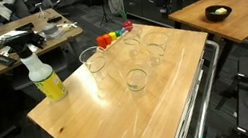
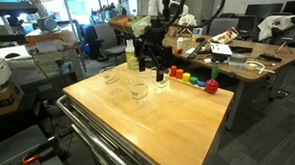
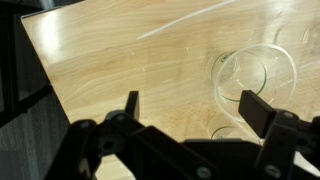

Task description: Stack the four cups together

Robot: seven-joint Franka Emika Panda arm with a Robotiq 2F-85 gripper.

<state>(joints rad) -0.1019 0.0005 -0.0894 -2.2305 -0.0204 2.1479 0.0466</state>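
My gripper should keep moving down until it can close on the cup's rim, because my open fingers straddle the clear cup's near side [image 3: 216, 88], with one finger over the cup's opening.
Four clear plastic cups stand apart on the wooden table [image 1: 93, 125]: one near the left [image 1: 92, 60], one at the front [image 1: 138, 78], and two further back [image 1: 156, 44] [image 1: 131, 43]. In an exterior view two of them show plainly [image 2: 112, 74] [image 2: 140, 90]; the others are partly hidden by the black arm. My gripper [image 3: 192, 108] is open and empty, hovering above the bare table top. In the wrist view one cup [image 3: 255, 75] lies to the right of the fingers. The gripper [image 2: 153, 60] hangs over the far side of the table.
A yellow spray bottle [image 1: 45, 82] stands at one table corner. A row of small colourful blocks [image 1: 110, 39] [image 2: 193, 79] lies along another edge. A second wooden table with a black bowl [image 1: 218, 12] stands nearby, and cluttered desks stand behind.
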